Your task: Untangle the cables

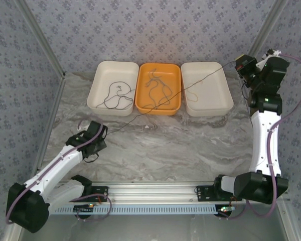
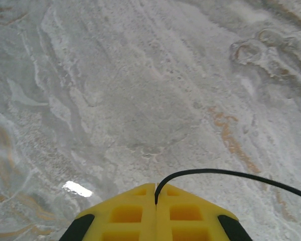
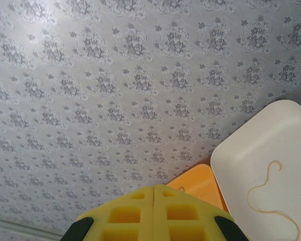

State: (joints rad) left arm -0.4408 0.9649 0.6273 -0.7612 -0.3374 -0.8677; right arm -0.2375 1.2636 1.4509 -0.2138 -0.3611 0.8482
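The dark grey cable (image 1: 182,91) is stretched out clear of the tangle in the orange tray, so my right gripper keeps going and lets go over the white tray holding the dark cable (image 1: 114,89).
A long dark grey cable (image 1: 140,114) is stretched taut across the table between both grippers, passing over the orange tray (image 1: 176,70). My left gripper (image 1: 105,132) sits low over the marble, shut on one end; the cable (image 2: 231,173) curves out of the closed yellow tips (image 2: 155,193). My right gripper (image 1: 239,68) is raised at the far right, its jaws (image 3: 154,193) shut, and the cable's other end runs up to it. A tangle of cables (image 1: 158,90) lies in the orange tray. The tan cable (image 3: 271,196) lies in the right white tray (image 1: 218,70).
The left white tray (image 1: 98,80) holds one dark cable (image 1: 115,98). The three trays stand side by side at the back of the marble table (image 1: 190,145). Patterned walls close in the sides and back. A metal rail (image 1: 155,191) runs along the near edge.
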